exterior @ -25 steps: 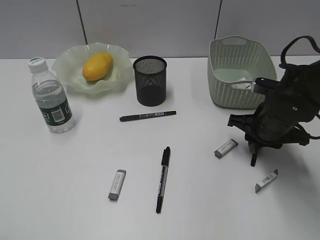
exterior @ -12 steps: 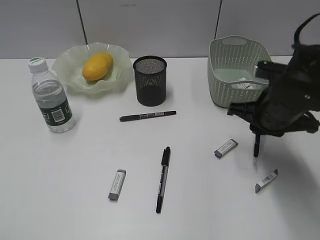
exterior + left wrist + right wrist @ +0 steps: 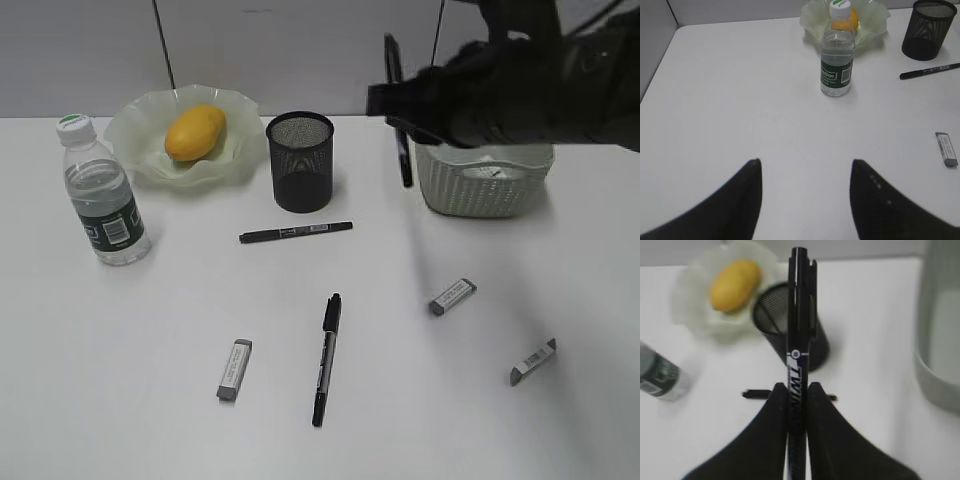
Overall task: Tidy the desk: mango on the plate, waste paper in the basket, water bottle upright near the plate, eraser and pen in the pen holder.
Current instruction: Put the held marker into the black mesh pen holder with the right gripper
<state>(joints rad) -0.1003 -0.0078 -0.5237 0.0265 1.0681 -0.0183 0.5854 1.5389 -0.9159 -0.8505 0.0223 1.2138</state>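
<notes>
The black pen appears longer than the pen holder, so I expect the pen to tilt with its cap above the pen holder's rim when the robot lowers it in.
My right gripper is shut on a black pen, which hangs upright in the air between the black mesh pen holder and the pale-green basket. The mango lies in the wavy plate. Left of the plate the water bottle stands upright. Two more pens and three erasers lie on the table. Something small and white sits in the basket. My left gripper is open over bare table, well short of the bottle.
The white table runs back to a grey wall. In the left wrist view its left edge shows, and an eraser lies to the right. The right arm hangs dark above the basket.
My right gripper has shut on a pen down by the right-hand erasers. It has since lifted the pen up and to the left, to beside the pen holder. Left gripper unmoved.
</notes>
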